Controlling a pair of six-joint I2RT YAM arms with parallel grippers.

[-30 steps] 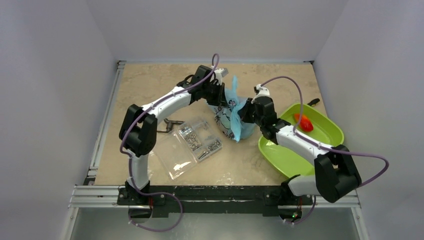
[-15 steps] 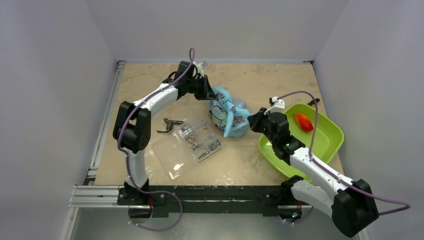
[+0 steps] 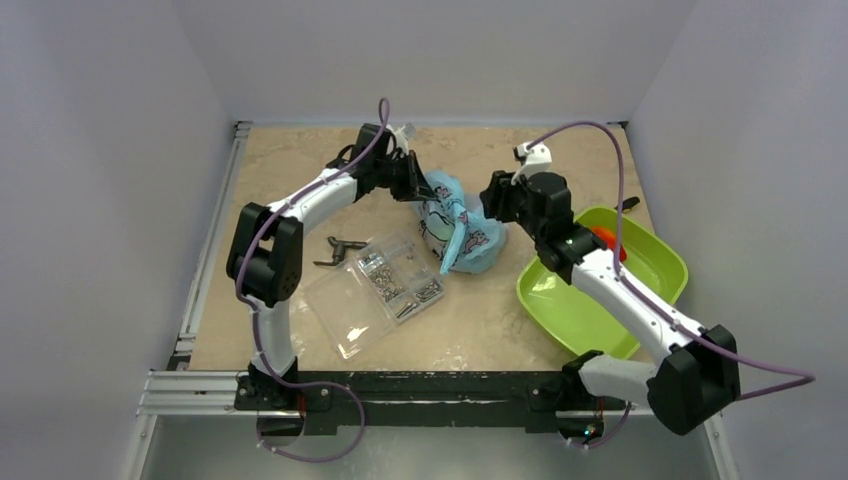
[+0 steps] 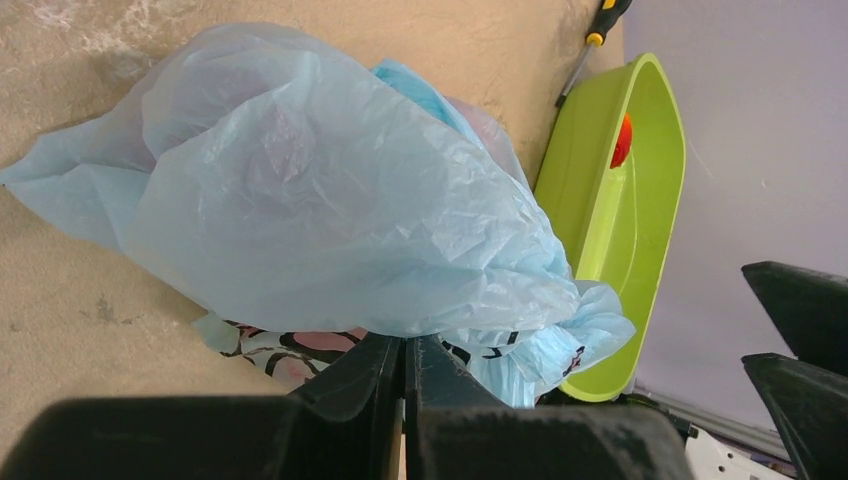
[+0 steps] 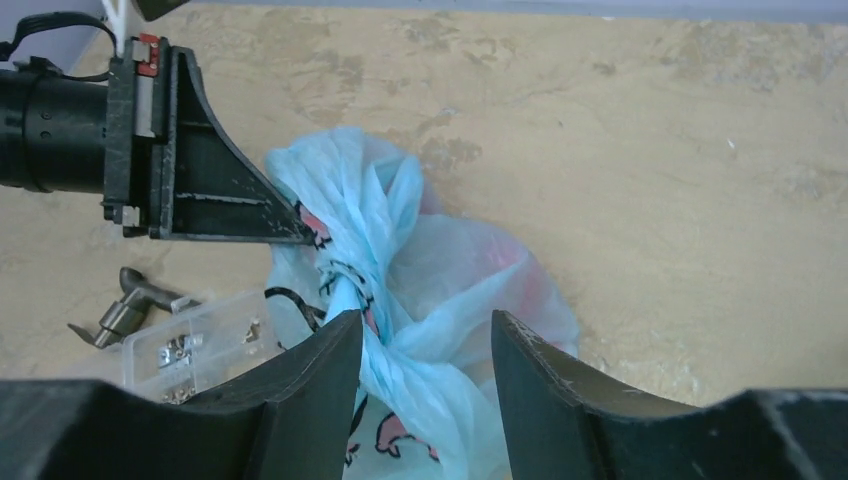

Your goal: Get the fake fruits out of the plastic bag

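Note:
The bag's far edge is pinched in my left gripper, away from the bag's twisted fold, so my right gripper should hold the fold steady while my left gripper takes it.
The light-blue plastic bag with pink and dark print lies crumpled on the table's middle; it also shows in the left wrist view and the right wrist view. My left gripper is shut on the bag's far left edge, its jaws pinched together under the plastic. My right gripper is open, hovering over the bag's right side with the twisted plastic between its fingers. A red fruit lies in the lime-green tray. A reddish shape shows faintly through the bag; other fruits are hidden.
A clear compartment box with small metal parts lies left of the bag, a dark metal piece beside it. A screwdriver lies behind the tray. Walls close in on the left, right and back.
My right arm rose at the bag's right side. Earlier, the left gripper moved a little left at the same height; it has held still since.

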